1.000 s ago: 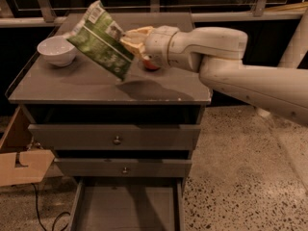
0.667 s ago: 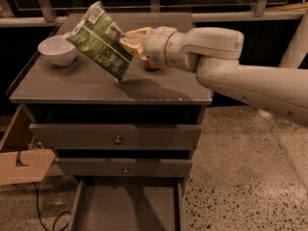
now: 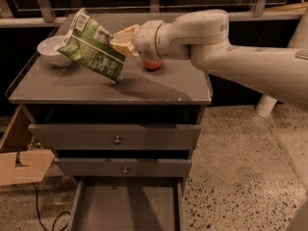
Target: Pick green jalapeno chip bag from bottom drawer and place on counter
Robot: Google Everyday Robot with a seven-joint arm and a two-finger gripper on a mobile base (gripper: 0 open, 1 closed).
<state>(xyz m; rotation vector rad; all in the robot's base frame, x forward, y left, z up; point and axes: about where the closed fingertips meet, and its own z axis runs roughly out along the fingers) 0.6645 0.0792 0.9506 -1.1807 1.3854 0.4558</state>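
Observation:
My gripper has the green jalapeno chip bag's lower corner (image 3: pixel 113 78) hanging over open counter (image 3: pixel 96 88) in front of the white bowl. It should go down next until the bag rests there.
The green jalapeno chip bag (image 3: pixel 94 44) is crinkled green with white patches. It hangs tilted over the left part of the counter (image 3: pixel 159 88), its lower corner just above or touching the top. My gripper (image 3: pixel 118 41) is shut on the bag's right edge, with the white arm reaching in from the right. The bottom drawer (image 3: pixel 127 208) stands pulled open below, its flat floor bare.
A white bowl (image 3: pixel 53 50) sits at the counter's left rear, right behind the bag. A reddish apple (image 3: pixel 152 64) rests under my wrist. Two upper drawers with knobs (image 3: pixel 117 140) are shut. Cardboard (image 3: pixel 19 165) lies on the floor at left.
The bag and my gripper have come down slightly toward the counter top. Bowl, apple and drawers are unchanged.

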